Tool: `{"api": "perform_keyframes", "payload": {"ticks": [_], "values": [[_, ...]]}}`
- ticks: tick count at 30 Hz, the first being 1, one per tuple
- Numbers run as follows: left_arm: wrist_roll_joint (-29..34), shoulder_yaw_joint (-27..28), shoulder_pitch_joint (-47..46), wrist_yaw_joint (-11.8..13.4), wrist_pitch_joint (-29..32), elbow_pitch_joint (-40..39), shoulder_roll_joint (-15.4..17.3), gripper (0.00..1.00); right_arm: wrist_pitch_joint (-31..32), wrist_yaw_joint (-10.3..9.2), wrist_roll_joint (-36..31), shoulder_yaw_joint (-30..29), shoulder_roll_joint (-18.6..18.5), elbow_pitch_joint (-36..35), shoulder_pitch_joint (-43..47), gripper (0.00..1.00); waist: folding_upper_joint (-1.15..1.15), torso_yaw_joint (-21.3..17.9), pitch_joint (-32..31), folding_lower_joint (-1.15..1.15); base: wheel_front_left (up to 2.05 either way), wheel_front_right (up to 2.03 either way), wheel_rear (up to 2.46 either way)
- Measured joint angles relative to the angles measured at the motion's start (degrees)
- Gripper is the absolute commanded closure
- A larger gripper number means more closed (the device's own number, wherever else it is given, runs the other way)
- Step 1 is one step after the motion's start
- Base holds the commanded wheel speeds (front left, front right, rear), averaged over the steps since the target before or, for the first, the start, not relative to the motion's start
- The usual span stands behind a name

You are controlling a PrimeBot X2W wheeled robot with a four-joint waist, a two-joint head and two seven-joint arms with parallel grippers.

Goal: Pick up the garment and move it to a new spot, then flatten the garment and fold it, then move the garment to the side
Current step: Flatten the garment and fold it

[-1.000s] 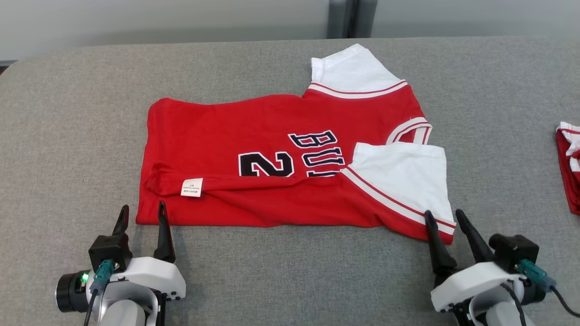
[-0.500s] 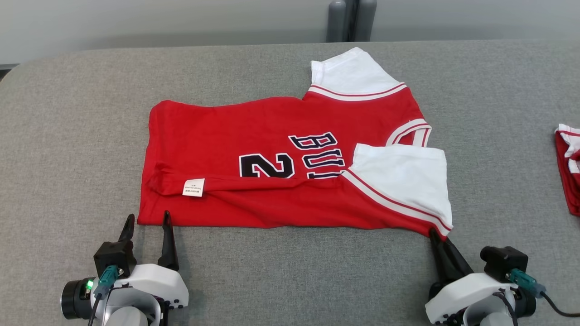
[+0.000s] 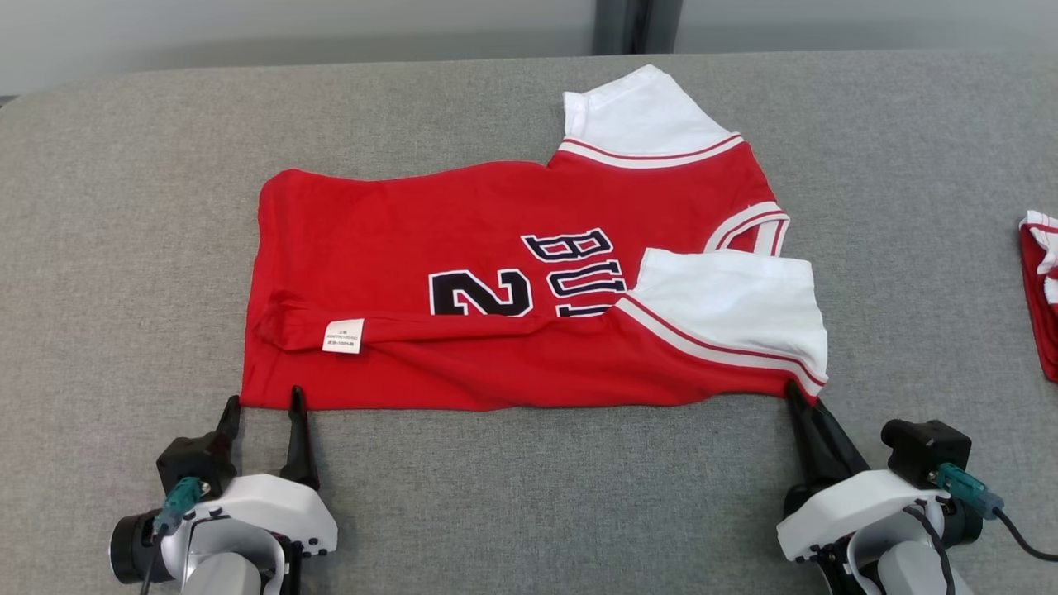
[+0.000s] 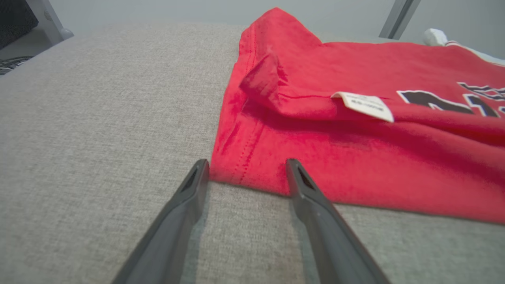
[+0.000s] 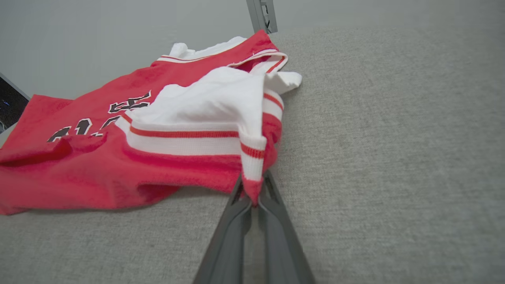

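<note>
The rolled fold (image 3: pixel 302 327) by the white label stands loose and its end is hollow. The fold will flatten out when I pull the jersey's corner (image 3: pixel 259 395).
A red jersey (image 3: pixel 496 273) with white sleeves and dark lettering lies partly folded on the grey table, its near long edge turned over and a white label (image 3: pixel 342 335) showing. My left gripper (image 3: pixel 263 400) stands open at the jersey's near left corner (image 4: pixel 236 173), one fingertip on the hem, the other just off the cloth. My right gripper (image 3: pixel 800 395) is shut on the jersey's near right corner (image 5: pixel 252 185), at the striped sleeve edge, which is lifted slightly off the table.
Another red and white garment (image 3: pixel 1040 289) lies at the table's right edge. Bare grey table (image 3: pixel 537 496) stretches between the two grippers and to the left of the jersey. A wall and a dark post (image 3: pixel 628 25) stand behind the table.
My right gripper shut on the jersey's near right corner. The left gripper stayed open at the left corner. The camera shifted a little.
</note>
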Motion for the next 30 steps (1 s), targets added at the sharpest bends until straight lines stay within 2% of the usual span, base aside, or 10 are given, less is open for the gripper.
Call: {"api": "perform_keyframes", "payload": {"ticks": [8,9,10,20,30], "values": [[-1.83,0.55,-2.65,-1.42,-0.14,3.47,0.07,0.00,0.00,0.00,-0.32,0.41,-0.15,-1.16,-0.82,1.00,0.00,-0.56,1.33,0.00,0.00,0.00,0.00],[-1.87,0.54,-3.20,-1.59,-0.19,4.24,0.09,0.39,0.00,0.00,-0.33,0.43,-0.15,-1.29,-0.99,1.00,0.00,-0.59,1.49,0.00,0.00,0.00,0.00],[-2.03,0.57,-3.60,-1.94,-0.25,4.76,0.11,1.00,0.00,0.00,-0.33,0.46,-0.14,-1.34,-1.15,1.00,0.00,-0.61,1.63,0.00,0.00,0.00,0.00],[-1.19,1.26,-3.93,-2.59,-0.05,4.34,-0.03,1.00,0.00,0.00,-0.21,-0.07,-0.14,-1.27,-1.55,1.00,0.00,-0.50,0.63,0.00,0.00,0.00,0.00],[0.36,2.59,2.58,-2.44,-0.04,0.53,-0.03,1.00,0.01,0.00,1.11,0.77,-0.16,1.23,0.69,1.00,0.00,-0.82,-5.76,0.00,0.00,0.00,0.00]]}}
